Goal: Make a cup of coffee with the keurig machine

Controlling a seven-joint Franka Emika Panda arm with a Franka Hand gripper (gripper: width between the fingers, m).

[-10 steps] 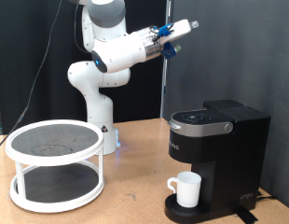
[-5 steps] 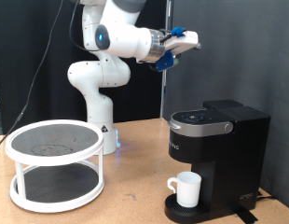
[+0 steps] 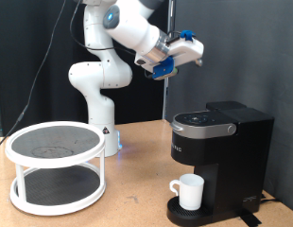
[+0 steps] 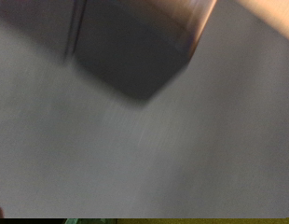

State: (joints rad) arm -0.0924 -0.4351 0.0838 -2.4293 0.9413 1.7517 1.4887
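Observation:
My gripper needs to turn until it points down before it goes to the keurig machine's top [image 3: 204, 119], because it is slanting toward the grey wall [image 3: 227, 71] above the keurig machine.
The black keurig machine [image 3: 222, 151] stands at the exterior view's lower right with its lid down. The white cup [image 3: 191, 192] sits upright on the round drip tray [image 3: 184, 214] under the spout. My gripper [image 3: 196, 49] is high in the air, above the machine and a little to the exterior view's left of it, touching nothing. Nothing shows between its fingers. The wrist view is blurred: a dark boxy shape [image 4: 135, 47] on grey, with no fingers in it.
A white round two-tier stand [image 3: 57, 165] with dark shelves sits at the exterior view's lower left on the wooden table [image 3: 137, 203]. The robot's white base [image 3: 99, 113] stands behind it. A dark curtain hangs at the back.
The arm has come down and the hand has tipped from pointing up to pointing slightly down. The cup and machine have not moved.

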